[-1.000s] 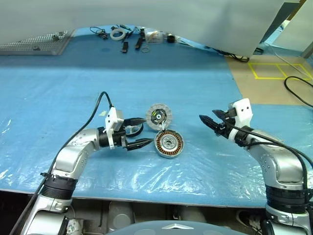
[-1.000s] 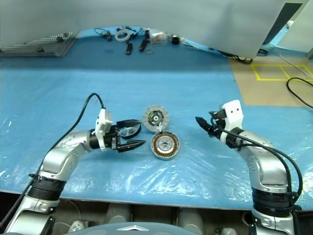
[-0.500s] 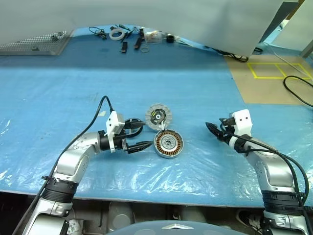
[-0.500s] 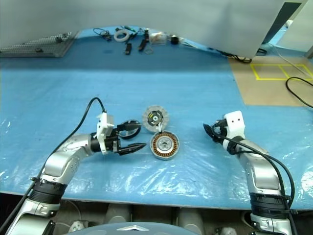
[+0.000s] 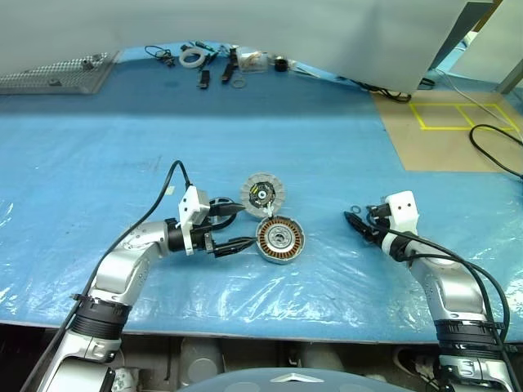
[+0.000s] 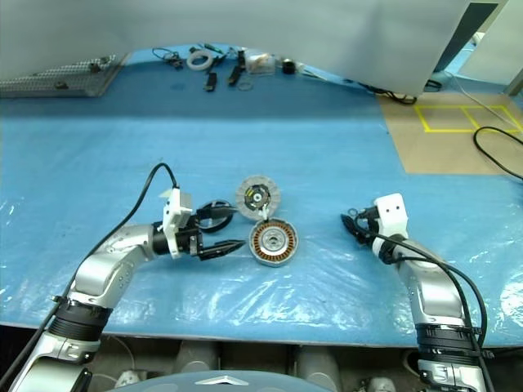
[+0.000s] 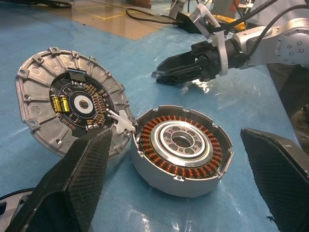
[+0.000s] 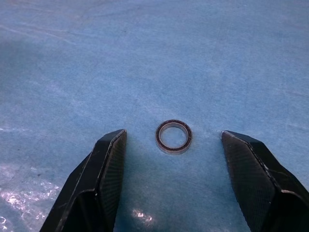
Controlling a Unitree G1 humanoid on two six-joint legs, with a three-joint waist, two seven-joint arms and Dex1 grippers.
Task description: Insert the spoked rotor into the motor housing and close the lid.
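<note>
My gripper is going to lower the small metal ring (image 5: 355, 210) to the motor housing, which has a round opening at its centre (image 5: 280, 236), so the ring will settle flat inside that opening.
The motor housing (image 5: 280, 239), a silver cup with copper windings, lies on the blue table (image 5: 343, 147). Touching its far side is the lid (image 5: 263, 194), face up with a dark centre. The spoked rotor (image 5: 219, 206) shows as a black rim lying flat by my left gripper's far finger. My left gripper (image 5: 237, 225) is open, level, and points at the housing from its left, with nothing held. My right gripper (image 5: 353, 220) is open and low over the table, right of the housing. A small metal ring (image 8: 173, 137) lies on the table between its fingers (image 8: 108, 169).
Crinkled clear plastic covers the table's near part. A tape roll (image 5: 194, 55) and small tools sit at the far edge, beside a metal grid (image 5: 57, 73) at the far left. Cables (image 5: 494, 143) lie on the tan board at the far right.
My right gripper has come down toward the table and shifted a little right, still open. The left gripper and the three parts have stayed where they were.
</note>
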